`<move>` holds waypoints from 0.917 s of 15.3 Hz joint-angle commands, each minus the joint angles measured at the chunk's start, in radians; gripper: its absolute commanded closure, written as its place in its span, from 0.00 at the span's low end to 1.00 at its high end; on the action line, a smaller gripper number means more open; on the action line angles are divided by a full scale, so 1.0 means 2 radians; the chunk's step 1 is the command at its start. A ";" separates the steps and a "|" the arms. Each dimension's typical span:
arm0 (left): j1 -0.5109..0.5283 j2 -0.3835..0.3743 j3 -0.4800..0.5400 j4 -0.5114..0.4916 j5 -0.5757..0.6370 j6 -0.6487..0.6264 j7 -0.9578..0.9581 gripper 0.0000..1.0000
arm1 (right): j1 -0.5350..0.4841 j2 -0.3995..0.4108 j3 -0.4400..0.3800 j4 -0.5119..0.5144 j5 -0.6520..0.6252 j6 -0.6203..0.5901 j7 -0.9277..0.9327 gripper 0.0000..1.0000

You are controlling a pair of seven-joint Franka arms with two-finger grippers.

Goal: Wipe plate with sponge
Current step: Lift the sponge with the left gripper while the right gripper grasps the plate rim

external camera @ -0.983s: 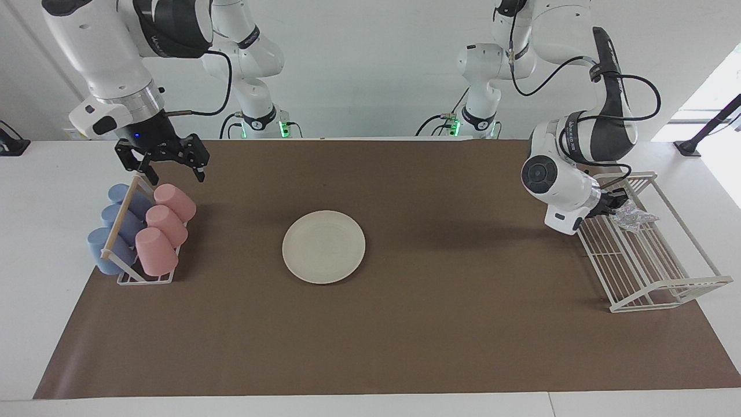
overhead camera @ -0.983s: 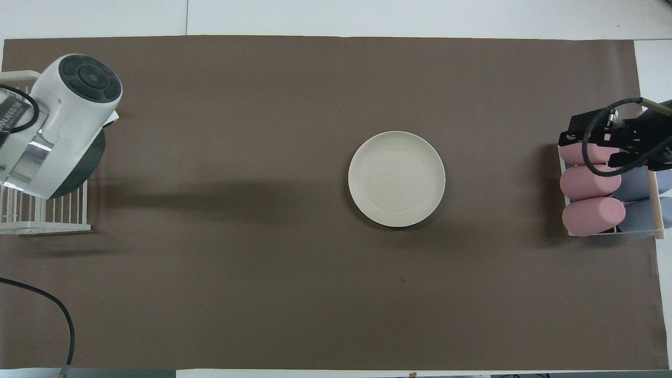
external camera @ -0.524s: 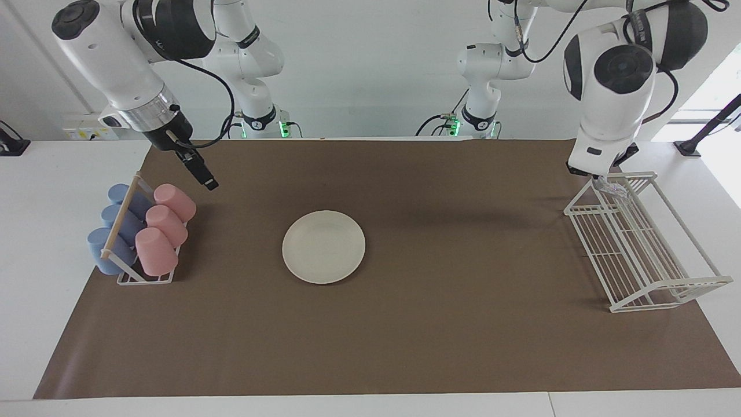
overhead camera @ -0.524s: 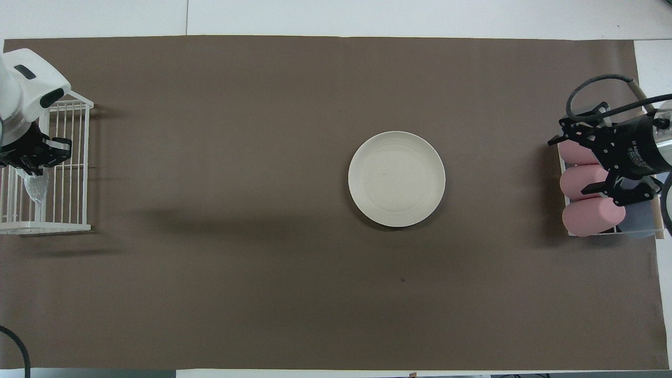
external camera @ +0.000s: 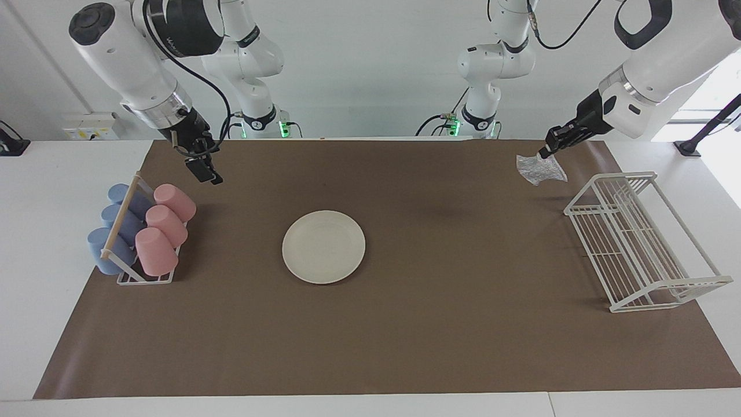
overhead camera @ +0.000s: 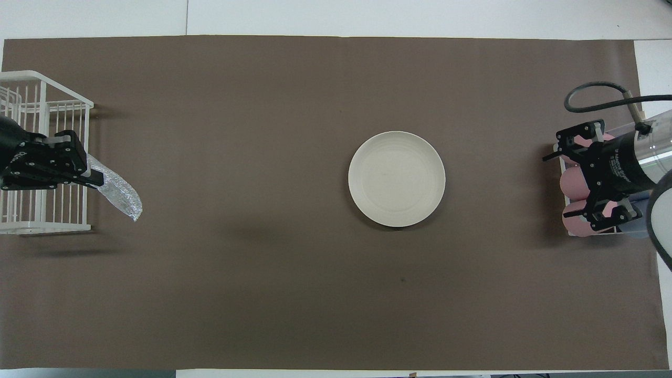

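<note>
The silvery sponge [overhead camera: 118,192] sticks out past the robot's left gripper in one smooth curve [overhead camera: 130,191], but it is soft, so the sponge should get pinched narrow when the right gripper carries it.
The cream-white plate [external camera: 323,247] [overhead camera: 396,178] lies flat at the middle of the brown mat with nothing on it. The sponge [external camera: 541,169] [overhead camera: 122,192], a silvery wrinkly wad, hangs in the air from my left gripper [external camera: 546,153] [overhead camera: 98,181], which is shut on its top edge. Both are over the mat beside the white wire rack [external camera: 637,243] [overhead camera: 47,110], well away from the plate. My right gripper [external camera: 206,172] [overhead camera: 566,182] is open and holds nothing. It hovers over the pink cups [overhead camera: 571,184], at the side of the cup rack [external camera: 120,220] that faces the plate.
The cup rack with pink and blue cups stands at the right arm's end of the mat. The wire rack stands at the left arm's end. Bare mat [external camera: 463,324] lies all around the plate.
My left gripper lifted the sponge out of the wire rack and swung it over the mat toward the plate. The right gripper turned and shifted a little above the cup rack.
</note>
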 commanded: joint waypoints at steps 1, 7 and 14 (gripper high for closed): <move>0.017 -0.061 -0.002 -0.113 -0.097 0.059 -0.004 1.00 | -0.001 -0.018 0.007 -0.025 0.008 0.016 0.020 0.00; -0.011 -0.155 -0.004 -0.296 -0.277 0.181 0.033 1.00 | 0.006 -0.016 0.034 -0.024 0.008 0.042 0.030 0.00; -0.085 -0.202 -0.006 -0.411 -0.434 0.251 0.172 1.00 | 0.136 0.038 0.036 0.000 0.029 0.157 0.170 0.00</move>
